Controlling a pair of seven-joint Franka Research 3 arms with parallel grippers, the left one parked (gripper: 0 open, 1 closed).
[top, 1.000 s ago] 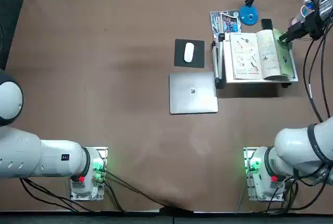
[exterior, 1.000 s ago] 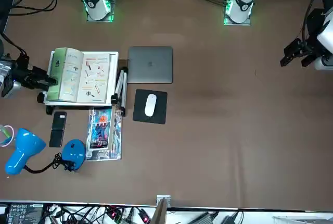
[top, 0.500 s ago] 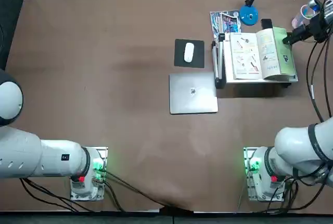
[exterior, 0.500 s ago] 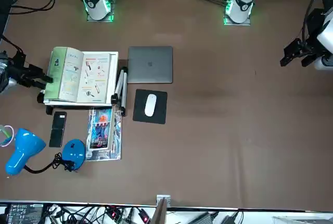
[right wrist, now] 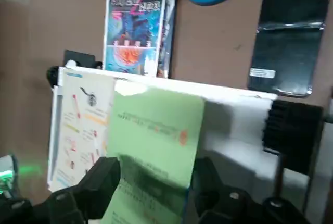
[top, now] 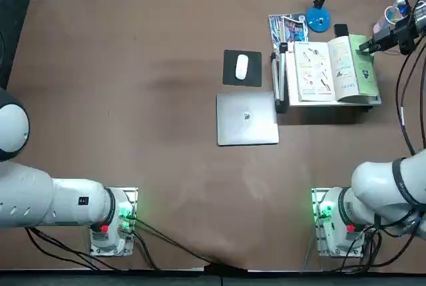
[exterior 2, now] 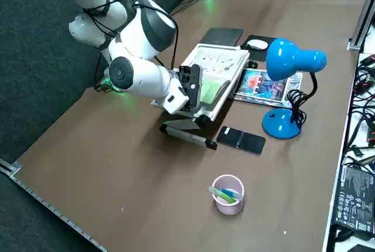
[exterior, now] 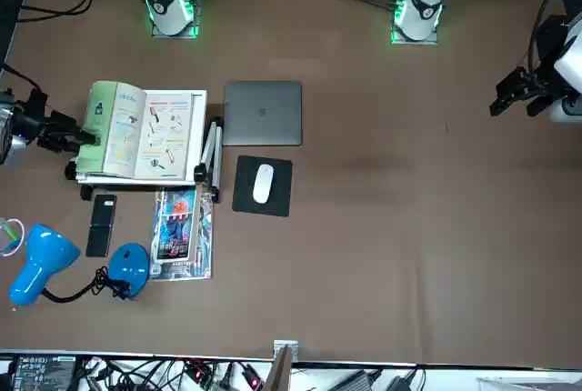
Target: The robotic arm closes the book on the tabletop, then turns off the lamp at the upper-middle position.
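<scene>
My gripper will swing the green cover over the facing page when I fold, because the cover hinges along the book's middle crease. The book will slide a few centimetres to my right on the stand.
The book lies open on a white stand at the table's far right, its green cover forming the right-hand leaf. My right gripper hovers at that cover's outer far corner. In the wrist view both fingers stand apart with the green cover's edge between them, so the gripper is open. The lamp's blue disc base sits behind the book, and its blue head shows in the right side view.
A black phone and a blue magazine lie between book and lamp. The grey laptop and a white mouse on a black pad sit left of the book. A pink cup stands near the table's right edge.
My right gripper drew back a little from the book toward the table's right edge. The green cover, flatter a second ago, is now raised off the stand.
</scene>
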